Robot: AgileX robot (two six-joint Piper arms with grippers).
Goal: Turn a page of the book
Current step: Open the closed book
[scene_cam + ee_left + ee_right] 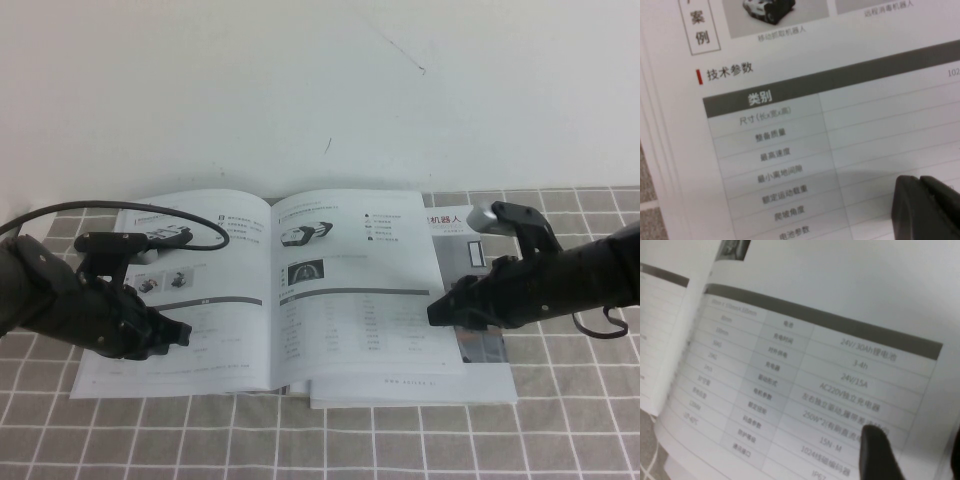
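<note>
I should expect another leaf to come up too when I lift, because the page's outer edge (452, 345) lies flat over the leaves under it.
The book (230, 320) lies open on the checked cloth. The page (350, 300) is the right-hand leaf, lying flat, showing a black-white machine, a dark arched picture and a grey-barred table. My left gripper (180, 332) rests shut on the left leaf's lower part; in the left wrist view its closed tips (917, 182) sit over that leaf's table. My right gripper (440, 310) is at the page's right edge. In the right wrist view it (915, 455) is open, one finger (875, 450) over the page's table (805, 370), the other at the picture's edge.
A second booklet (455, 222) with Chinese title lies under the book and sticks out at the right and front. A black cable (150, 207) loops over the left leaf. Grey checked cloth (300, 440) covers the table; a white wall stands behind.
</note>
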